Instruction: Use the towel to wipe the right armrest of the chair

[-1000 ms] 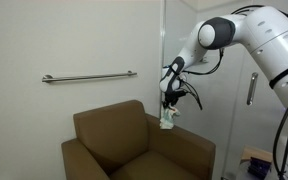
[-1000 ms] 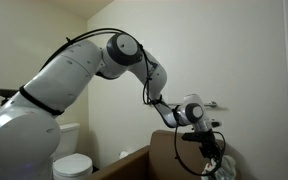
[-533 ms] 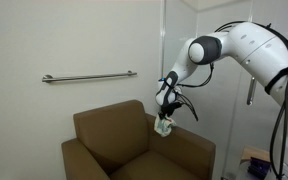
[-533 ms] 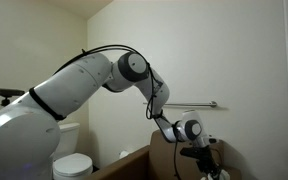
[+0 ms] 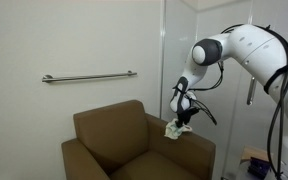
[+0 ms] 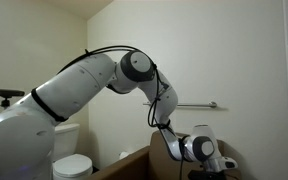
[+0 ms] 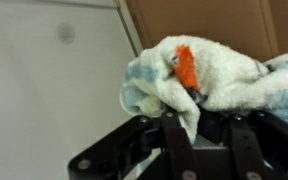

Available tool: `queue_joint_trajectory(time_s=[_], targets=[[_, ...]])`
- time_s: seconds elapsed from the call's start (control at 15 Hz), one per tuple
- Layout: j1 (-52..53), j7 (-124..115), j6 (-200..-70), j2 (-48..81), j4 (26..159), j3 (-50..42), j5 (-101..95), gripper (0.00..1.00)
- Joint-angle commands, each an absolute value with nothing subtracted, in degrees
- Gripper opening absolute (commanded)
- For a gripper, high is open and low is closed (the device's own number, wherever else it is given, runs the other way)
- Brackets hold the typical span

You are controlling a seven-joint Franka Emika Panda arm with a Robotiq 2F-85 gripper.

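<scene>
The towel is near the armrest's back end (image 5: 171, 131) and has a long stretch ahead to wipe, so the robot's gripper should slide the towel along the armrest to the front end (image 5: 204, 147).
The brown chair (image 5: 124, 145) stands against the wall. My gripper (image 5: 181, 116) is shut on the towel (image 5: 173, 129), a white cloth with pale green-blue patches. The towel hangs low over the back end of the right armrest (image 5: 191, 148), at or just above its flat top. In the wrist view the towel (image 7: 209, 75) bunches around my gripper (image 7: 187, 100), with brown upholstery (image 7: 204, 20) behind it. In the other exterior view the gripper (image 6: 208, 158) sits low at the chair's back (image 6: 162, 155), and the towel is not clear there.
A metal grab bar (image 5: 89, 77) runs along the wall above the chair. A glass panel with a handle (image 5: 251, 88) stands beside the armrest. A white toilet (image 6: 72, 165) sits on the chair's far side. My arm (image 6: 94, 85) arches over the chair.
My gripper has carried the towel down and sideways from above the chair's back corner to the right armrest. Its grip on the towel is unchanged.
</scene>
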State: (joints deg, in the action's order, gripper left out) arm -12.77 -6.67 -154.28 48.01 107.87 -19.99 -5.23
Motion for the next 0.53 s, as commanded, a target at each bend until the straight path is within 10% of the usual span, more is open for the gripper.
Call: queue_joint_trajectory(time_s=[0.0,0.47], targets=[[-16.8,1.4,-149.0,40.9,118.2,-21.1,-7.6,0.07],[-16.0,3.8,-141.8,31.2,131.1,-28.2,-18.7,0.07]])
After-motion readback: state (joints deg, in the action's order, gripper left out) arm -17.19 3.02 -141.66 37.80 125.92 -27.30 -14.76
